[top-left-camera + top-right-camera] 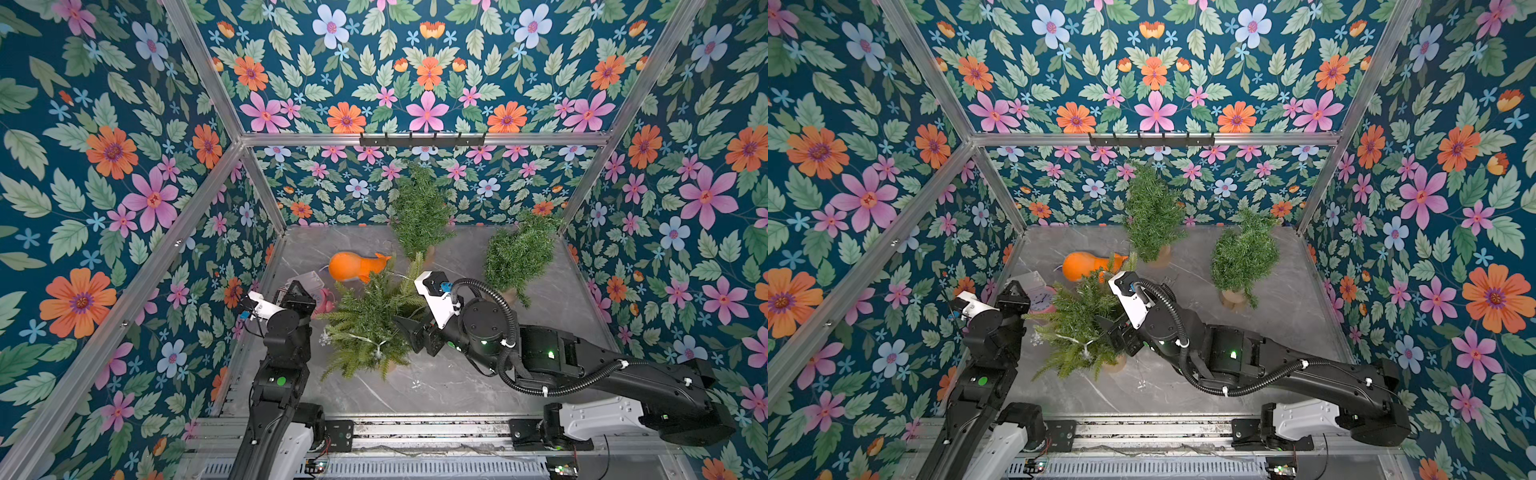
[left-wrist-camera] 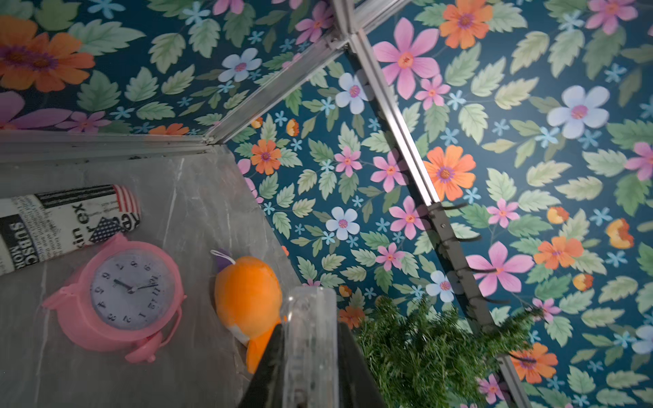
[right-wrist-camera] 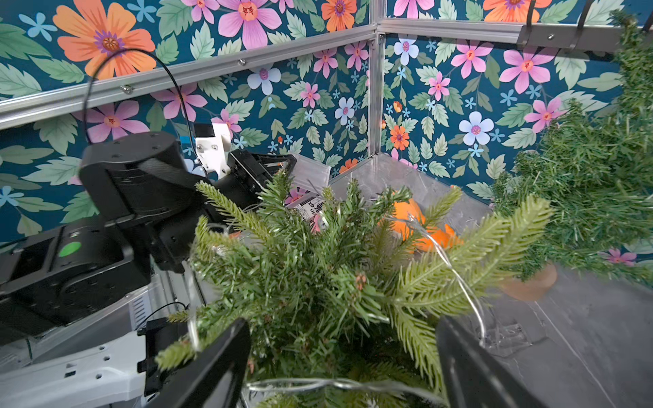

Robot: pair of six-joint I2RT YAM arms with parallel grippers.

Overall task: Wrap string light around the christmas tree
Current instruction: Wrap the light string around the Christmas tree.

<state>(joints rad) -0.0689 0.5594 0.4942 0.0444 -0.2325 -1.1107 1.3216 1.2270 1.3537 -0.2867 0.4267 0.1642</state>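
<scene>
The christmas tree [image 1: 364, 326] stands between the clear plastic box in the robot's left gripper and the robot's right gripper, so the robot should pass the box across behind the tree [image 1: 379, 248].
The christmas tree [image 1: 365, 328], with pale green branches, stands at the front middle of the grey table in both top views [image 1: 1077, 328]. The thin string light [image 1: 365, 338] runs across its lower branches, and a snowflake ornament [image 1: 325, 338] lies at the tree's left. My right gripper [image 3: 342, 323] is open, its jaws on either side of the tree's branches. The wire [image 3: 456, 272] loops over one branch and also crosses between the jaws. My left gripper [image 2: 310, 326], left of the tree, is shut on the string light's clear plastic box [image 2: 311, 353].
Two darker green trees [image 1: 419, 212] [image 1: 519, 253] stand at the back and back right. An orange plush toy [image 1: 353, 267] lies behind the tree. A pink alarm clock [image 2: 130, 293] and a newspaper-print roll [image 2: 63, 219] lie near the left wall. A hook rail [image 1: 422, 139] hangs on the back wall.
</scene>
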